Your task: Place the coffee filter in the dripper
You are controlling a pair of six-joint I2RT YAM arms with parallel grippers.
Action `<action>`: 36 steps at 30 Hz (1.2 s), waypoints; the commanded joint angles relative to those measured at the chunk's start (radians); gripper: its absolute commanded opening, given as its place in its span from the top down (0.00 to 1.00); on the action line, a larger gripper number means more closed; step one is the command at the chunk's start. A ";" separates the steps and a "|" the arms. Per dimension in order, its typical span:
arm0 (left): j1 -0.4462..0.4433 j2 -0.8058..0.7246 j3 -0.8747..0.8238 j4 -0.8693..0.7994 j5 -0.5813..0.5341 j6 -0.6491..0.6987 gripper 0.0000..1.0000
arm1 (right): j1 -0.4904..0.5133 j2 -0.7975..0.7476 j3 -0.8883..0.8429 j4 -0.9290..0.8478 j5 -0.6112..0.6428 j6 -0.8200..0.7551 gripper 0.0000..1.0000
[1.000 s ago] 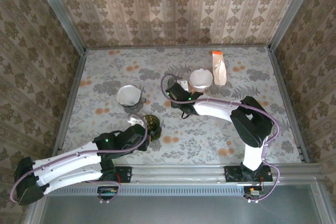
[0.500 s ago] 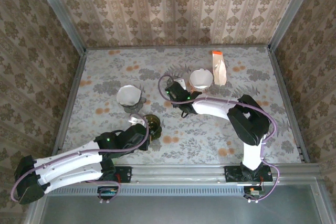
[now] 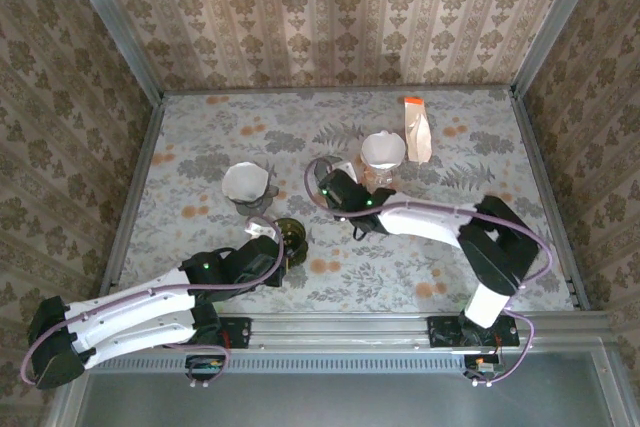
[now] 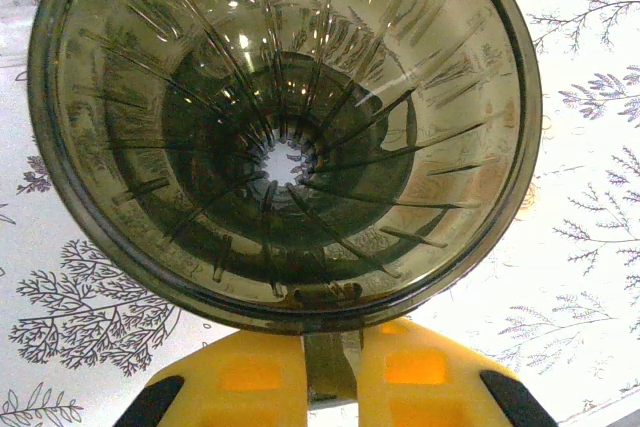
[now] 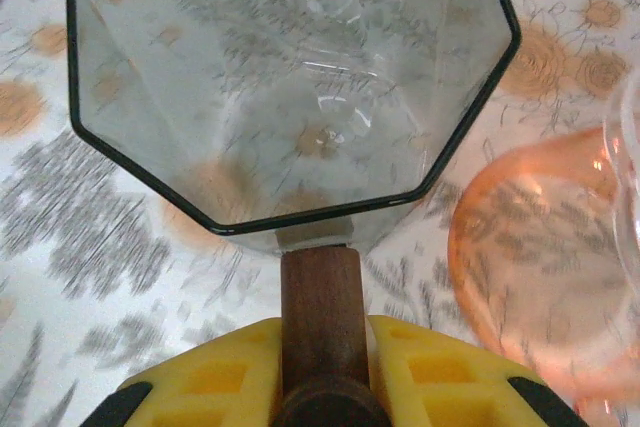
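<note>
The clear octagonal glass [image 5: 295, 97] is hanging upright by its wooden handle. My right gripper should go on carrying it before it stands in open space [image 3: 341, 249] next to the smoky dripper.
A dark smoky ribbed dripper [image 4: 285, 137] sits with its small rim tab clamped in my shut left gripper [image 4: 330, 342]; from above this dripper [image 3: 290, 235] lies at mid-table, just ahead of the left gripper [image 3: 277, 248]. My right gripper [image 5: 322, 329] is shut on the wooden handle [image 5: 320, 292] of a clear octagonal glass dripper [image 5: 290, 77], seen from above at the right gripper [image 3: 342, 179]. One white coffee filter [image 3: 247, 182] rests in a holder at left. Another white filter [image 3: 383, 150] sits in an orange-pink dripper [image 5: 540, 257] just right of the clear one.
A brown paper pack with an orange top [image 3: 417, 129] lies at the back right. Patterned walls and metal rails [image 3: 140, 197] enclose the floral table. The orange-pink dripper stands very close to the right gripper's right side.
My right gripper has closed onto the wooden handle, and the right arm's elbow has swung right. The left arm and its dark dripper have stayed put.
</note>
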 commanded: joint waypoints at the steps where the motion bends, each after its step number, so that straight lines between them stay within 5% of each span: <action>1: -0.009 0.009 0.003 -0.035 0.014 0.012 0.91 | 0.058 -0.150 -0.067 -0.030 0.047 0.021 0.87; 11: -0.010 0.004 -0.003 -0.028 0.007 0.010 0.95 | 0.329 -0.445 -0.306 -0.186 0.142 0.173 0.87; 20: -0.011 0.010 0.002 -0.028 0.000 0.016 1.00 | 0.535 -0.509 -0.397 -0.279 0.238 0.348 0.85; 36: -0.010 0.018 0.016 -0.028 -0.008 0.043 1.00 | 0.504 -0.399 -0.423 -0.138 0.188 0.365 0.81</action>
